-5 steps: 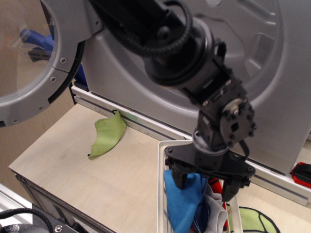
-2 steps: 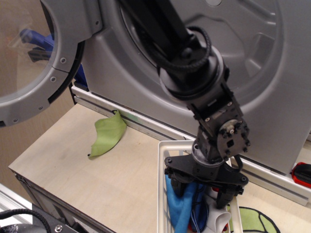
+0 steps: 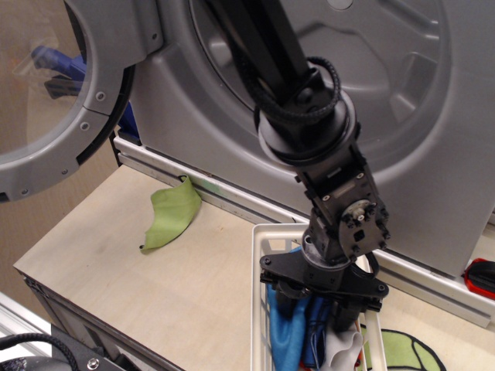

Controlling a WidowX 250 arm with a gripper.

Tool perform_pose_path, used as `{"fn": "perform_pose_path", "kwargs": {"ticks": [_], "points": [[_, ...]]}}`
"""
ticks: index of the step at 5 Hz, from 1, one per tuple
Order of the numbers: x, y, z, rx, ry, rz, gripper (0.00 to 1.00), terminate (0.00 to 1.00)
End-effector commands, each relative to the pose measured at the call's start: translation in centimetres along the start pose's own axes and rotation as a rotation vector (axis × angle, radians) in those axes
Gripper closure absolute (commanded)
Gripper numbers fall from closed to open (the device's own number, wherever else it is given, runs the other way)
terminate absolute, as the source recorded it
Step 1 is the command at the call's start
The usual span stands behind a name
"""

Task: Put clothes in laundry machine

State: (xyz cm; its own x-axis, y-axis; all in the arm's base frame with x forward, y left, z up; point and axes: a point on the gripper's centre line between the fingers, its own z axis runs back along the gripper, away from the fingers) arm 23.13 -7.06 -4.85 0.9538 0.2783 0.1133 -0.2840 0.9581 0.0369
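Observation:
I expect a red cloth hidden underneath to stay behind in the basket when I lift the bundle point(image 3: 313, 328), because red peeks out point(image 3: 358, 360) next to the grey-white piece.
The clothes lie bundled in a white slatted basket point(image 3: 257, 309) at the bottom right: a bright blue cloth point(image 3: 288, 334), a grey-white piece point(image 3: 342, 357) and dark blue bits between them. My gripper point(image 3: 315, 306) points down into the basket. Its jaws stand apart on either side of the top of the bundle, the left finger point(image 3: 281, 294) over the blue cloth. The laundry machine point(image 3: 433, 154) stands behind, large and grey. Its round door point(image 3: 62, 100) is swung open at the left. My arm hides the middle of the drum opening.
A light green cloth point(image 3: 172, 215) lies on the wooden table point(image 3: 116, 263) by the machine's base. A green piece with a dark edge point(image 3: 402, 348) lies right of the basket. A red object point(image 3: 481, 278) sits at the right edge. The table's front edge is at the lower left.
My gripper has moved down and slightly left, deeper into the basket. The blue cloth now sits higher up between the jaws, and the jaws look a little closer together.

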Motion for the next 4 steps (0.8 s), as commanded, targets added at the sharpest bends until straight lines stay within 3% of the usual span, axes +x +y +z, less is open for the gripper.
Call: {"fn": "perform_pose_path", "kwargs": {"ticks": [1,2,4], "points": [[0.7,-0.3,1.8,-0.02,-0.059,-0.026,1.0,0.0],[0.9,-0.3,4.7,-0.063,-0.158,-0.002,1.0,0.0],[2.1,0.2,11.5,-0.156,-0.181,0.018,1.0,0.0]]}}
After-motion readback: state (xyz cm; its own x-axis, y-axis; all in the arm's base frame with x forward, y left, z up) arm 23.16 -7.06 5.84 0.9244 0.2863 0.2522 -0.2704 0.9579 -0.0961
